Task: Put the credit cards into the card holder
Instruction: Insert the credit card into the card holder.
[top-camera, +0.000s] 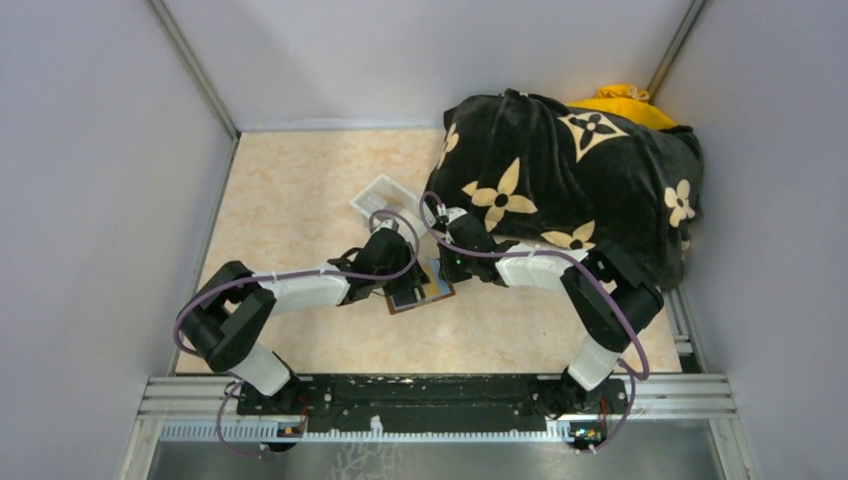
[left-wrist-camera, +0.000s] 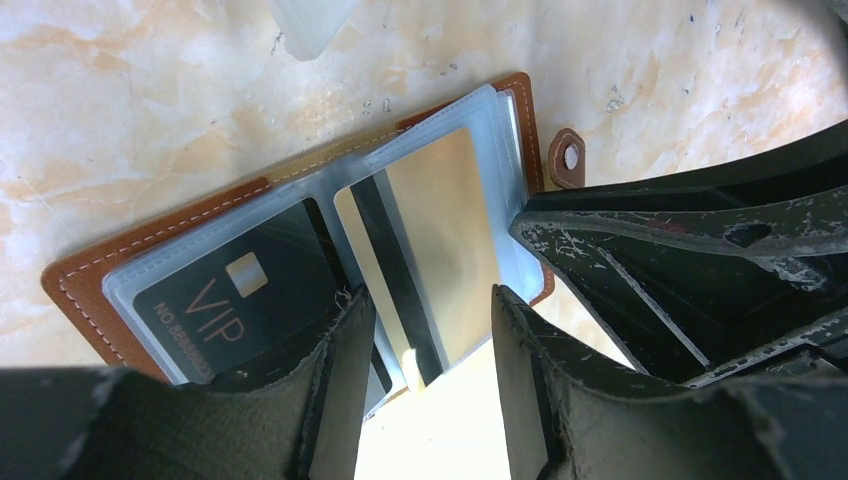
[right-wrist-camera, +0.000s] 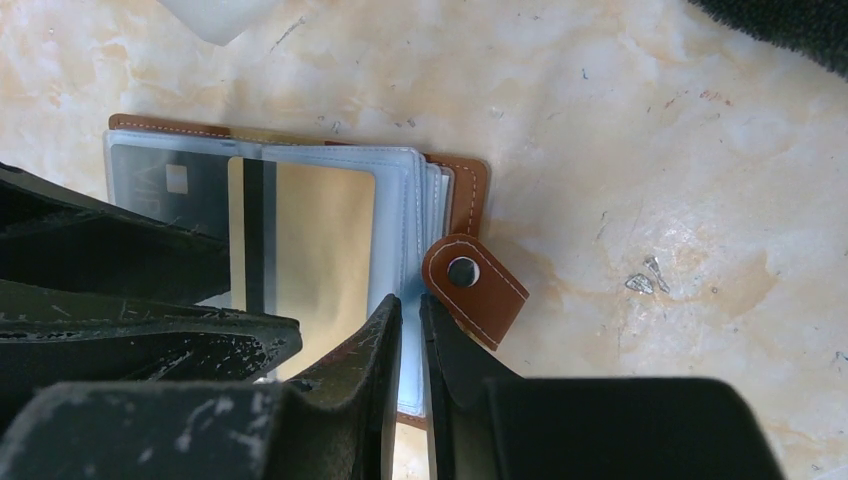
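Note:
The gold card's striped end (left-wrist-camera: 392, 270) is poking out of its sleeve, so next my left gripper closes and pushes the card's exposed edge (left-wrist-camera: 362, 255) further in while my right gripper keeps the sleeve steady.
The card holder (left-wrist-camera: 95, 285) lies open on the marble table, brown leather with clear plastic sleeves. A black VIP credit card (left-wrist-camera: 225, 300) sits in its left sleeve. A gold credit card (left-wrist-camera: 450, 240) with a black stripe sits partly in the right sleeve, its left long edge sticking out by the spine. My left gripper (left-wrist-camera: 430, 345) is open, its fingers on either side of the gold card's near end without touching it. My right gripper (right-wrist-camera: 411, 325) is shut on the edge of the sleeves (right-wrist-camera: 412, 200), beside the snap tab (right-wrist-camera: 475, 285). From above, both grippers meet over the card holder (top-camera: 432, 293).
A clear plastic tray (top-camera: 383, 197) lies just beyond the card holder. A black blanket with cream flowers (top-camera: 570, 175) covers a bulky heap at the back right, with something yellow (top-camera: 622, 100) behind it. Grey walls close in the table.

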